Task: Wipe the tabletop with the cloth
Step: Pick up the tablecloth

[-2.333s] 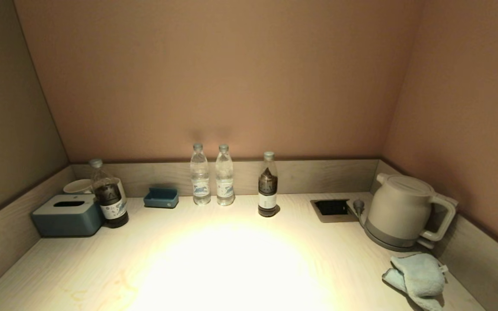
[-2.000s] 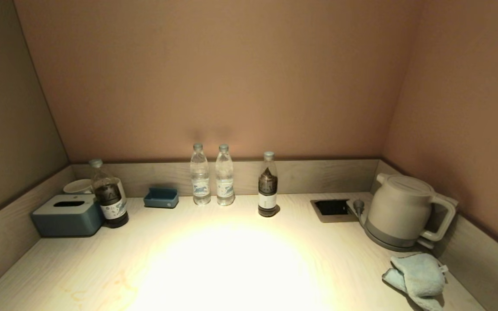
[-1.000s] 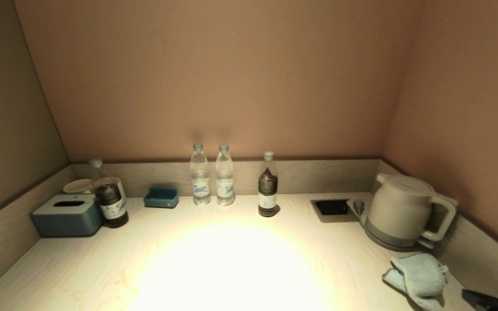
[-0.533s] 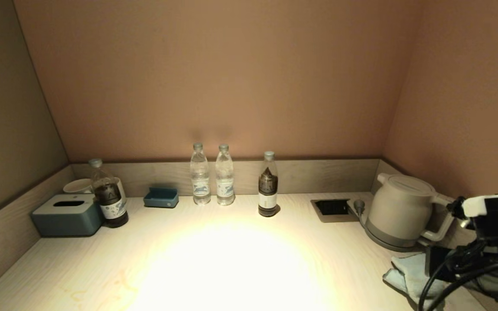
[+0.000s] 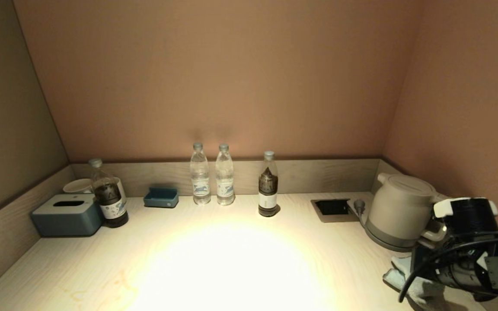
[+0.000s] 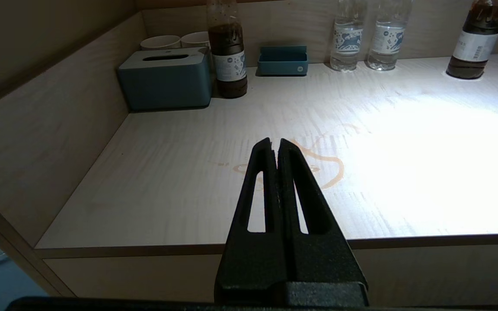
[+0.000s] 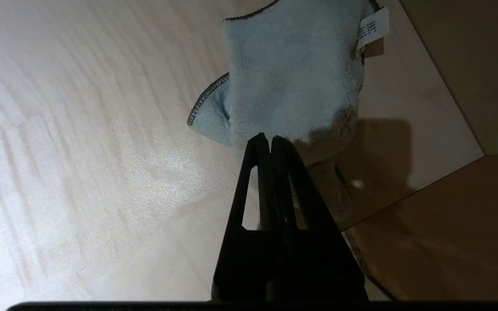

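Note:
My gripper will wipe with the light blue cloth (image 5: 426, 291), which should stay bunched with its lower flap fanning out, because a dark-stitched corner (image 7: 208, 109) of the cloth peeks out from under the cloth's top fold.
The light blue cloth (image 7: 292, 77) lies crumpled on the pale wood tabletop (image 5: 231, 259) at the near right corner, in front of the kettle. In the head view my right arm (image 5: 465, 259) covers most of it; only its left edge (image 5: 398, 276) shows. My right gripper (image 7: 267, 137) is shut and empty, its tips just above the cloth's near edge. My left gripper (image 6: 274, 141) is shut and empty, held before the table's front edge at the left, short of an orange-brown ring stain (image 6: 318, 166).
A grey kettle (image 5: 398, 211) and a socket recess (image 5: 331, 208) stand at the back right. Two water bottles (image 5: 212, 175) and a dark bottle (image 5: 268, 185) stand along the back wall. A tissue box (image 5: 67, 214), another dark bottle (image 5: 108, 194), cups (image 5: 77, 185) and a blue tray (image 5: 161, 197) fill the back left.
My right arm has come into view from the lower right and moved left over the cloth, covering most of it. The cloth and the other things have not moved.

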Available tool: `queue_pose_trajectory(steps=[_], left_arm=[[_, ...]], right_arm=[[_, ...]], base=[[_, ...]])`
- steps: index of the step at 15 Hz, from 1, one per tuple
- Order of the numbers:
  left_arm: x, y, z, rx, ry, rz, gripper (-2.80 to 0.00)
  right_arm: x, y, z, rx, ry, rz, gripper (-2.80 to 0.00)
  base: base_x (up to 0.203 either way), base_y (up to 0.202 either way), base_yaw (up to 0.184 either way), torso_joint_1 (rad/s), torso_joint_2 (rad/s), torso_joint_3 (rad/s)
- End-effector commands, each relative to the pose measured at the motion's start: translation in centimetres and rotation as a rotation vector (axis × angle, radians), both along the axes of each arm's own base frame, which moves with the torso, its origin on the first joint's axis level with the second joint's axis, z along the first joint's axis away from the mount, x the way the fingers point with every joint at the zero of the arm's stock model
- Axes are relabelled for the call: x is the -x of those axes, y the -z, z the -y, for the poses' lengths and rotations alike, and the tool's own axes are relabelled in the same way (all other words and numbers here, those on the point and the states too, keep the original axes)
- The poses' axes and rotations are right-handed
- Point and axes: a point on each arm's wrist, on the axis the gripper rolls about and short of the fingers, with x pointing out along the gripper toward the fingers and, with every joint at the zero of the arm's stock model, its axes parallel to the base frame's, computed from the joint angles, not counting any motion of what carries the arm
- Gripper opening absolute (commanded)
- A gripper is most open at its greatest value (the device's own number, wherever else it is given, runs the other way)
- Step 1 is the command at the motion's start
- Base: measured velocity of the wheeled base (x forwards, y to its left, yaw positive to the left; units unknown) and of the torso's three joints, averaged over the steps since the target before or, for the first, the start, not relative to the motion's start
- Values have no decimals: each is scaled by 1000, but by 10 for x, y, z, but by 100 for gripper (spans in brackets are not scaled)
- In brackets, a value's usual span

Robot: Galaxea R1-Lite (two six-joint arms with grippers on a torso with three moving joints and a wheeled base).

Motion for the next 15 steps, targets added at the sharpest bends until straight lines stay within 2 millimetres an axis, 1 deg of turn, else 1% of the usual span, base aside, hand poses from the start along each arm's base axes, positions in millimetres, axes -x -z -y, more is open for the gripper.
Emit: queue_pose_trajectory(steps=[1,2,9,15], left_arm=[[0,0,0,0,0,0,-280],[0,0,0,0,0,0,-280],[0,0,0,0,0,0,-280],[0,0,0,0,0,0,-280]], right_arm=[[-4,10,0,-13,17,-37,-280],[-5,12,0,-16,18,-45,0],[-8,18,1,-38,41,-61,0],[-29,47,14,-35,92,-70,0]], base=[[0,0,0,0,0,0],[0,0,0,0,0,0],[0,0,0,0,0,0],[0,0,0,0,0,0]])
